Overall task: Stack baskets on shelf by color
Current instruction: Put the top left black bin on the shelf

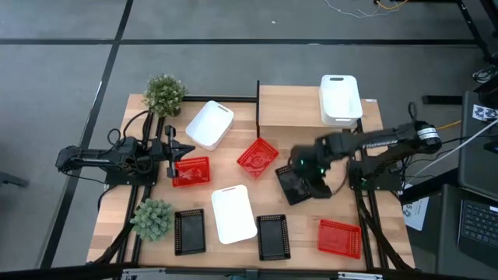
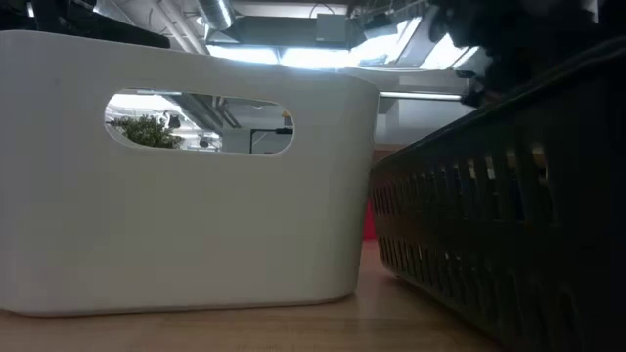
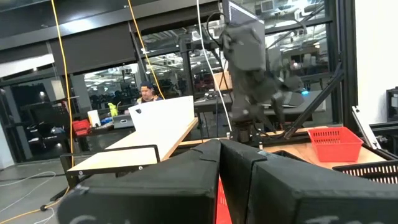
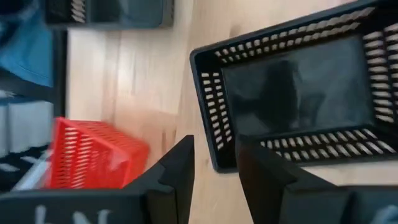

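Note:
My right gripper's open fingers are above the black basket's short end (image 4: 216, 112). I keep lowering them until the basket's rim (image 4: 205, 106) is deep in the gap between them, and then close them.
My right gripper (image 1: 310, 177) hangs over a black mesh basket (image 1: 297, 185) near the table's middle, open; the right wrist view shows that basket (image 4: 292, 81) just beyond the fingers. My left gripper (image 1: 180, 150) is shut and level, beside the far edge of a red basket (image 1: 191, 171) that lies flat on the table. The shelf (image 1: 288, 105) stands at the far edge with one white basket (image 1: 340, 99) on it. Other baskets lie around: a tilted white one (image 1: 208, 124), a tipped red one (image 1: 257, 155), and a white one (image 1: 233, 214) near the front. My right gripper is above the black basket by its short end wall, close to a corner (image 4: 214, 155). Both fingers are still above the wall. The fingers come from above, pointing down. The black basket is still on the table.
Two black baskets (image 1: 189, 231) (image 1: 273, 236) and a red one (image 1: 339, 237) lie along the near edge. Potted plants stand at the far left (image 1: 164, 93) and near left (image 1: 152, 218). In the low view a white basket (image 2: 186, 176) and a black one (image 2: 509, 244) fill the foreground.

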